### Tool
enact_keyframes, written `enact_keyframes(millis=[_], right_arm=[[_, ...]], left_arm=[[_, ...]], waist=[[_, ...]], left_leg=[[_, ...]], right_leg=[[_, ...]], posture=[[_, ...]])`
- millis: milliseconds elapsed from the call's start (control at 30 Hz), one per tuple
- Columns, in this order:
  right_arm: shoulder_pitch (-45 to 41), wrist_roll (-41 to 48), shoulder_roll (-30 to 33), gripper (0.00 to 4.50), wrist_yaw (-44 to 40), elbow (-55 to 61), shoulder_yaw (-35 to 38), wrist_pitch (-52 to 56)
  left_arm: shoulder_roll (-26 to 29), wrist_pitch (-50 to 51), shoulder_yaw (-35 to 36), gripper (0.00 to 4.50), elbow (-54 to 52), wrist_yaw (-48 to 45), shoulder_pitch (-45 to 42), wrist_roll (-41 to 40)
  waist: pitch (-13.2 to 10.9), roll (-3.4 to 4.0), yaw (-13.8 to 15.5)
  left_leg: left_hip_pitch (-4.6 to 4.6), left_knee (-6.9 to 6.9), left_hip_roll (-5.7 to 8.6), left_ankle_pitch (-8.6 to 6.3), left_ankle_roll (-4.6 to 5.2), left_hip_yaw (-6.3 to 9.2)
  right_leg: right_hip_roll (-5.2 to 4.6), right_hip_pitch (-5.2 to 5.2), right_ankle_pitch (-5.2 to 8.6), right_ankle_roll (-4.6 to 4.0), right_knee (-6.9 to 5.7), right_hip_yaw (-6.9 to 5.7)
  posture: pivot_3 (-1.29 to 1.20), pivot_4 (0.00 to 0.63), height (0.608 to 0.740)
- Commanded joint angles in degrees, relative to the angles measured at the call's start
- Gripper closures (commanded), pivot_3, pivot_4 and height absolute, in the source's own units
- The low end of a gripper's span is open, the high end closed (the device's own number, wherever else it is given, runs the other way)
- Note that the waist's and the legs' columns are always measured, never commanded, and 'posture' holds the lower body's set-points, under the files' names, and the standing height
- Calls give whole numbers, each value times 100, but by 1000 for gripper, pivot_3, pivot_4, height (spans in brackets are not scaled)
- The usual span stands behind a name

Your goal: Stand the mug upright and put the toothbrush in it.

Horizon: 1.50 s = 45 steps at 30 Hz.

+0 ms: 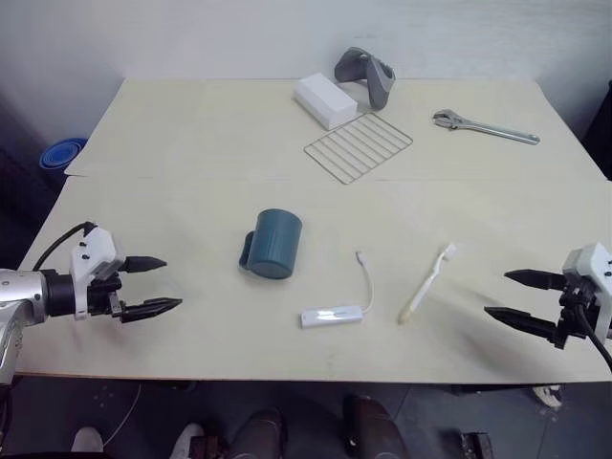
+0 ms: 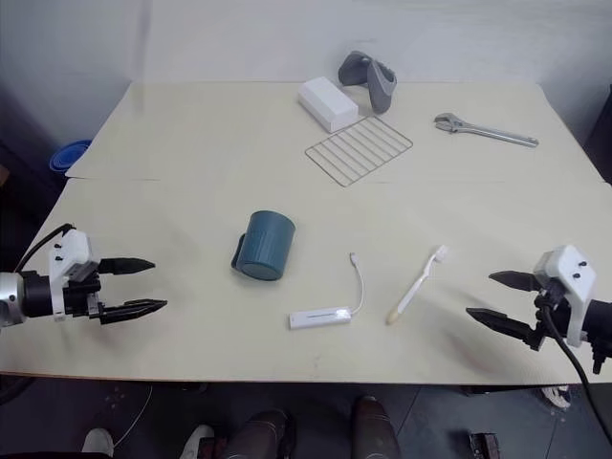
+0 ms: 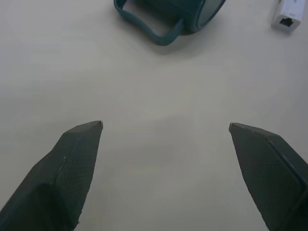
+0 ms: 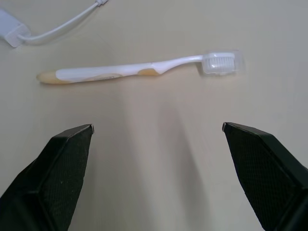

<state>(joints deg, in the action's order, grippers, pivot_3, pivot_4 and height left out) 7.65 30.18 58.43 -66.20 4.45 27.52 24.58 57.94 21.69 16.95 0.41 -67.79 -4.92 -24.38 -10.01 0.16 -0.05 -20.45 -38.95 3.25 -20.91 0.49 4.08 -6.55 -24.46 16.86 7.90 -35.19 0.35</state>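
My gripper will carry the white USB adapter (image 1: 331, 316) aside by its thin cable, and the white body will follow along because it is attached to the cable's end.
The dark teal mug (image 1: 273, 244) lies on its side at the table's middle, handle (image 3: 153, 30) toward my left, mouth toward the far edge. The white toothbrush (image 1: 427, 282) lies flat to the mug's right, bristled head (image 4: 220, 62) at the far end. My left gripper (image 1: 172, 283) hovers open and empty over the near left of the table, well short of the mug. Over the near right my right gripper (image 1: 496, 295) is open and empty, a short way from the toothbrush, which lies across its fingers' line in the right wrist view.
A white USB adapter (image 1: 332, 316) with a thin cable lies between mug and toothbrush. At the back are a wire rack (image 1: 359, 146), a white box (image 1: 325, 100), a grey controller (image 1: 366, 76) and a metal wrench (image 1: 485, 127). A blue bowl (image 1: 62, 153) sits beyond the table's left edge.
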Motion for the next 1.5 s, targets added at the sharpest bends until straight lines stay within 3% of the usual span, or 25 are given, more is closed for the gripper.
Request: enact_keyframes(millis=[33, 567, 833, 1000, 1100, 1167, 1233, 1333, 1467, 1500], right_arm=[[-19, -46, 25, 0, -1, 38, 258, -153], [23, -286, -113, 0, 338, 121, 142, -312], [4, 42, -139, 0, 692, 762, 317, 414], [-968, 1594, -511, 0, 2299, 2543, -100, 2469], [-1468, 1999, -870, 0, 3191, 3199, -648, 3246], [-1914, 2274, -1597, 0, 4300, 3340, -1122, 4008], [-2123, 2162, -1981, 0, 4790, 3513, -1692, 4393], [-2329, 2132, -2253, 604, 5031, 3464, -2098, 4714], [-2708, 1734, -2545, 1873, 5369, 2974, -2458, 4844], [-2753, 1601, -2594, 1873, 5461, 2867, -2505, 4841]], left_arm=[[129, -38, 127, 39, -165, -56, 19, -19], [-5, 450, 120, 39, -320, 195, -145, -225], [26, 707, 19, 39, -585, -33, -265, -502], [41, 1436, -329, 39, -1403, -181, -1059, -1170], [71, 1780, -475, 39, -1726, -359, -1457, -1591], [145, 1873, -697, 39, -1930, -566, -1803, -1718], [215, 1762, -957, 39, -2006, -822, -2081, -1628], [201, 1704, -1220, 0, -1976, -1022, -2395, -1582], [70, 1575, -1497, 0, -1834, -1103, -2715, -1449], [49, 1542, -1546, 0, -1803, -1124, -2763, -1424]], waist=[[0, 0, -2], [0, 0, 3], [0, 0, 1], [-2, -4, -2], [-2, -4, -1], [2, -14, -5], [0, -17, -7], [0, -16, -2], [0, -18, -5], [0, -18, -7]], left_leg=[[0, 0, 0, 0, 0, 0], [1, -6, 1, 0, 0, 0], [1, -8, 1, 1, -1, 0], [1, -15, 0, 2, -4, 2], [2, -14, -3, 4, -13, 7], [-3, -11, -9, 1, -17, 10], [-6, -12, -10, 2, -18, 11], [-11, -13, 0, 3, -14, 8], [-12, -20, 11, 8, -4, 8], [-11, -20, 12, 9, -3, 8]], right_leg=[[0, 0, 0, 0, -1, 0], [0, 0, 0, 0, -13, 0], [0, -1, 0, 0, -25, 2], [-3, -1, 0, 0, -24, 2], [-2, -2, 0, -1, -27, 1], [3, -7, 1, -3, -38, -3], [5, -8, 2, -4, -39, -4], [4, -16, 2, -4, -40, -2], [16, -13, 1, -3, -41, -3], [17, -13, 1, -3, -42, -2]], posture=[[0, 150, 740], [0, 150, 740], [0, 150, 740], [0, 150, 740], [0, 150, 740], [0, 150, 740], [0, 150, 740], [0, 150, 740], [0, 150, 740], [0, 150, 740]])
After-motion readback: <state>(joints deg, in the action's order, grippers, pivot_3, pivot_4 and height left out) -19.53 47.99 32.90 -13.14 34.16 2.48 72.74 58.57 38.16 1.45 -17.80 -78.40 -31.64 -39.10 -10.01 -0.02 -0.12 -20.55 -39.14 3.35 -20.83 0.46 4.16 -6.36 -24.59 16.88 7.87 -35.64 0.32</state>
